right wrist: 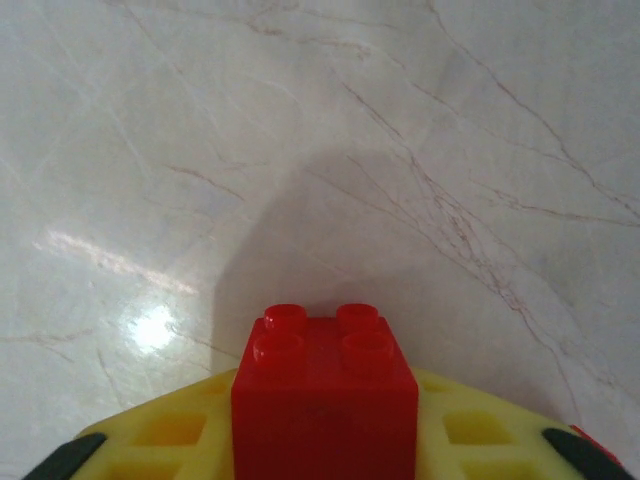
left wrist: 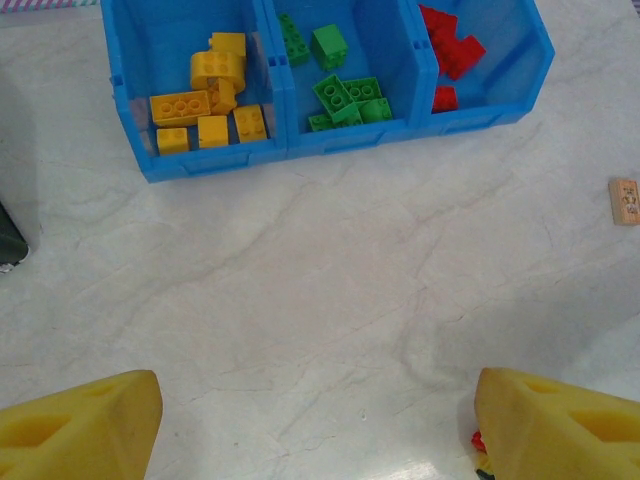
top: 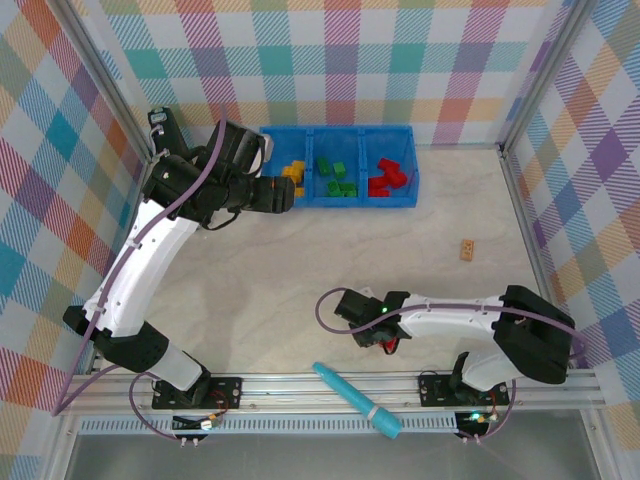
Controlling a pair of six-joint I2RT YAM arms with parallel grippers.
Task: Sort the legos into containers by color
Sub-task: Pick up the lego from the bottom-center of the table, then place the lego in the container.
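My right gripper carries on with the red four-stud lego square between its fingers toward the free space behind the bin's red legos, and lets it go there.
The blue three-compartment bin stands at the back of the table. It holds yellow-orange legos on the left, green legos in the middle and red legos on the right. My left gripper hangs raised in front of the bin's left end, open wide, with bare table between its yellow fingers. Near the front edge, my right gripper is shut on a red four-stud lego, just above the table.
A small tan block with dark marks lies at the right. A long teal stick rests on the front rail. Metal frame posts and checked walls close in the left, right and back sides.
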